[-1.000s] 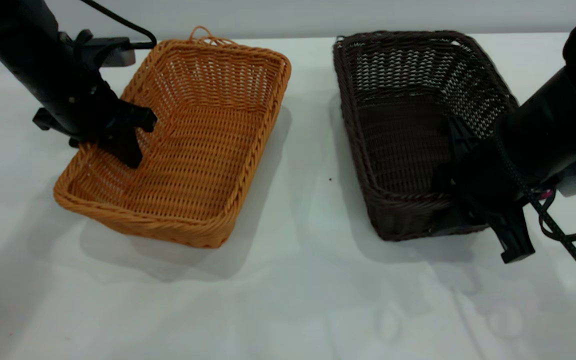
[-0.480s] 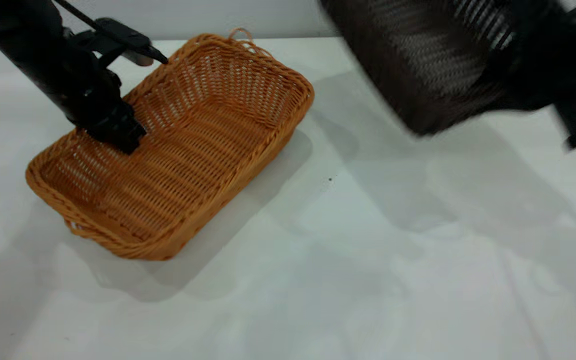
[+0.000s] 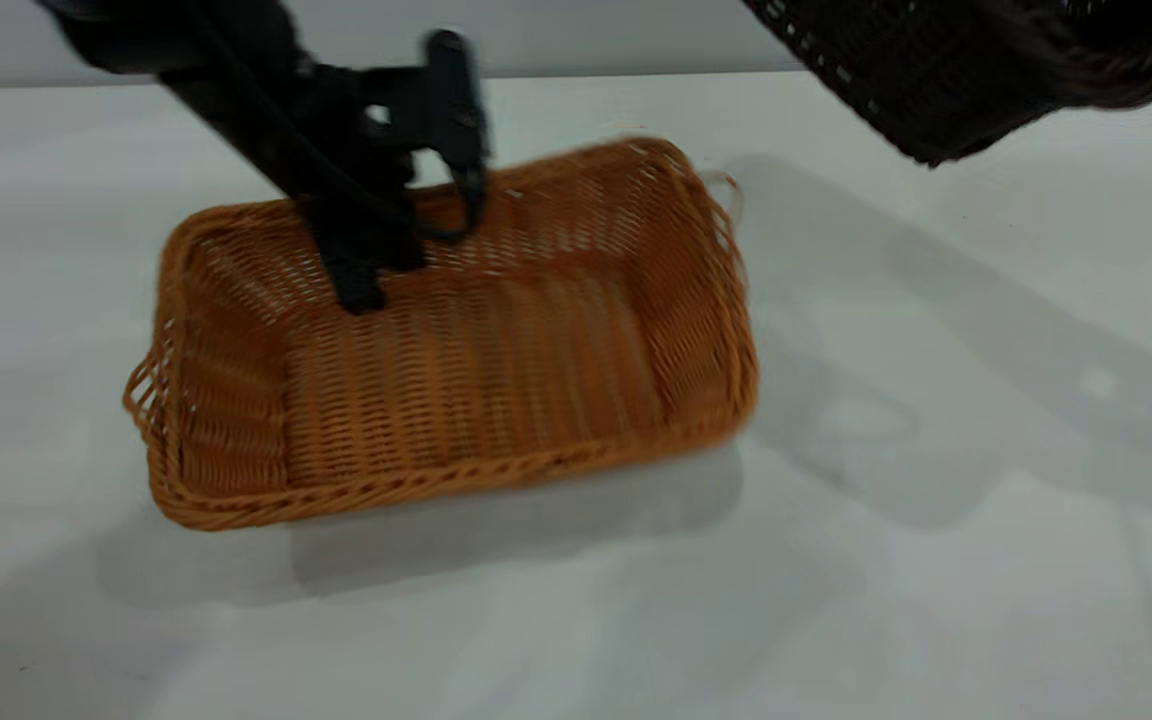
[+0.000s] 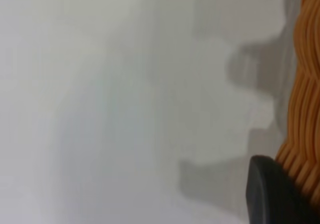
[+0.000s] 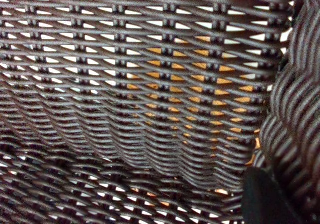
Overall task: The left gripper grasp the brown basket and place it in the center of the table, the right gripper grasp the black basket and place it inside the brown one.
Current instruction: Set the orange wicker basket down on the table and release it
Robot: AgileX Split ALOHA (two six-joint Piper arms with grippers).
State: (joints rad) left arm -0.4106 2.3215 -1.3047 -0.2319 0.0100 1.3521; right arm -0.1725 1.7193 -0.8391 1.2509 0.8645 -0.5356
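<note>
The brown basket (image 3: 476,360) is still held crooked in the robot's left gripper, so the right gripper needs to keep the black basket (image 3: 914,72) off to the side until the left gripper sets the brown basket down straight and moves away.
The brown basket (image 3: 496,370) lies on the table (image 3: 836,600) left of the middle, one long side toward the camera and slightly tilted. My left gripper (image 3: 361,285) is shut on its far long rim; in the left wrist view one black finger (image 4: 267,194) presses against the orange braided rim (image 4: 305,108). The black basket (image 3: 916,70) hangs in the air at the top right, partly out of view. My right gripper (image 5: 285,194) is shut on its braided rim (image 5: 295,108). The orange basket shows through the dark weave (image 5: 200,83).
Shadows of the raised basket and arm fall on the white tabletop right of the brown basket (image 3: 936,400). A grey wall (image 3: 586,35) runs along the table's far edge.
The left gripper has swung the brown basket round and dragged it rightward toward the middle. The right gripper has lifted the black basket off the table, up and to the top right.
</note>
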